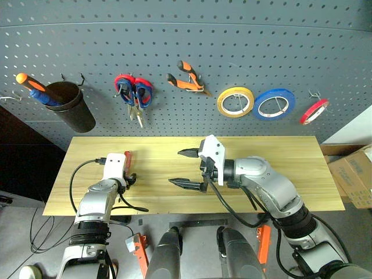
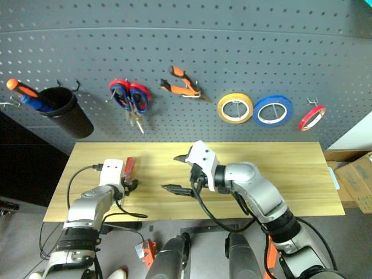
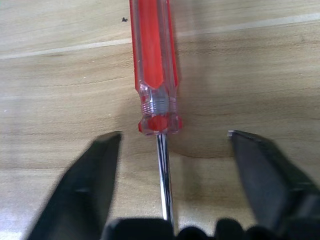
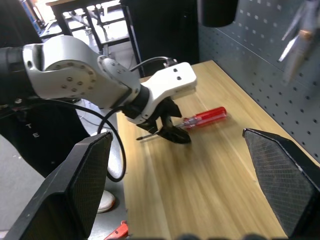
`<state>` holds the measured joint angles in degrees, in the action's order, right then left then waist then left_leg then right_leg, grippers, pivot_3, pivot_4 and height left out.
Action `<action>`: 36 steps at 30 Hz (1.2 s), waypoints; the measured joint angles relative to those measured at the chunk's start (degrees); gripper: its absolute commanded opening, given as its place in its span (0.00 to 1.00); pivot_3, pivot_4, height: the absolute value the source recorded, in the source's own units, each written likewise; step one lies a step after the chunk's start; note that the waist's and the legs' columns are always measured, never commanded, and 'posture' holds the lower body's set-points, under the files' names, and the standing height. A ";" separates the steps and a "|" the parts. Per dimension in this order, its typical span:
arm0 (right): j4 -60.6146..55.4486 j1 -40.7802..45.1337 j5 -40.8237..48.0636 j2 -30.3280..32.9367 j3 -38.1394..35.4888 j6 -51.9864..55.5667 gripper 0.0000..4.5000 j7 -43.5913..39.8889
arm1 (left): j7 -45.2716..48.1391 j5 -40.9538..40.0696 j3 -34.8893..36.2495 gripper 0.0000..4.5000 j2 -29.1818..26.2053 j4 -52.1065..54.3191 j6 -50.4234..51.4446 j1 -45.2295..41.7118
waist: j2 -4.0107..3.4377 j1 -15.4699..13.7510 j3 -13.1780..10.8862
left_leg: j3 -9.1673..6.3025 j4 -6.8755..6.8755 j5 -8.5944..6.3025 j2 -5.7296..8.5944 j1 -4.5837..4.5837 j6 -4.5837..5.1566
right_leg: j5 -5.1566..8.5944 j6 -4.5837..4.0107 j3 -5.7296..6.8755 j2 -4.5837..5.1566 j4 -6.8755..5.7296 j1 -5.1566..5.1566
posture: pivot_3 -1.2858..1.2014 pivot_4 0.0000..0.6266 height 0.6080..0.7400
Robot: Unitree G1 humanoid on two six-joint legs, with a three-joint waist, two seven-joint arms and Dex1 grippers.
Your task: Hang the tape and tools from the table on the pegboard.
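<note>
My gripper will drop the red-handled screwdriver (image 1: 128, 159) in, and the screwdriver will tip against the cup's rim, because the orange-and-black-handled tool (image 1: 38, 89) is leaning in the wide black cup.
A slim red-handled screwdriver (image 3: 154, 55) lies on the light wood table (image 1: 279, 168) near its left end. My left gripper (image 3: 174, 134) is open and low over it. Its fingers straddle the bare metal shaft just behind the handle, with a gap on each side. My right gripper (image 1: 181, 167) hangs open above the middle of the table, pointing left, with nothing in it. On the dark grey pegboard (image 1: 232, 46) hang a pair of scissors (image 1: 135, 92) with red and blue handles, the orange-handled pliers (image 1: 189, 78) and, far right, the small red tape (image 1: 314, 111).
A black cup (image 1: 72, 104) on the pegboard's left holds an orange-and-black-handled tool (image 1: 32, 87) and a separate blue item. A yellow roll (image 1: 235, 102) and a larger blue roll (image 1: 274, 104) hang left of the red tape. A black cable (image 1: 75, 174) loops beside my left arm. Cardboard boxes (image 1: 354, 174) stand off the table's right end.
</note>
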<state>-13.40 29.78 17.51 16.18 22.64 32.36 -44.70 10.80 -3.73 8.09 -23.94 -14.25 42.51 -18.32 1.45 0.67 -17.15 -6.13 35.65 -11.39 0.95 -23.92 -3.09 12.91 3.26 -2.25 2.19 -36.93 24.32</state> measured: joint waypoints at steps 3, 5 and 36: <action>0.18 0.05 0.00 -0.07 -0.61 0.06 1.00 0.01 | -0.07 0.00 0.00 0.33 -0.04 0.25 0.37 0.17 | 0.02 0.06 -0.10 | 0.01 -0.08 0.00 -0.05 0.00 0.00 | 0.00 0.00 0.00 -0.01 0.00 0.04 | 0.54 0.53 1.00; 0.24 0.07 0.00 -0.13 -0.76 0.07 1.00 -0.02 | -0.11 0.00 0.00 0.17 -0.06 0.28 0.74 0.17 | 0.02 0.20 -0.10 | 0.02 -0.12 0.00 -0.07 0.01 0.00 | 0.00 0.00 0.01 -0.01 0.01 0.05 | 0.54 0.52 1.00; 0.66 0.95 5.04 -0.63 -10.04 0.95 1.00 1.21 | -8.25 2.64 -3.79 0.01 12.81 17.51 -7.55 10.55 | 0.31 -0.21 -0.02 | 0.04 -0.48 0.04 -0.01 -0.09 -0.11 | 0.01 0.02 0.00 0.07 0.12 0.25 | 0.54 0.35 1.00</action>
<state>-12.74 30.73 22.55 15.55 12.60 33.31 -43.49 2.55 -1.09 4.30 -11.13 3.26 34.96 -7.77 1.76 0.46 -17.17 -6.09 35.17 -11.35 0.94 -24.01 -3.21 12.92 3.28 -2.25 2.26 -36.81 24.57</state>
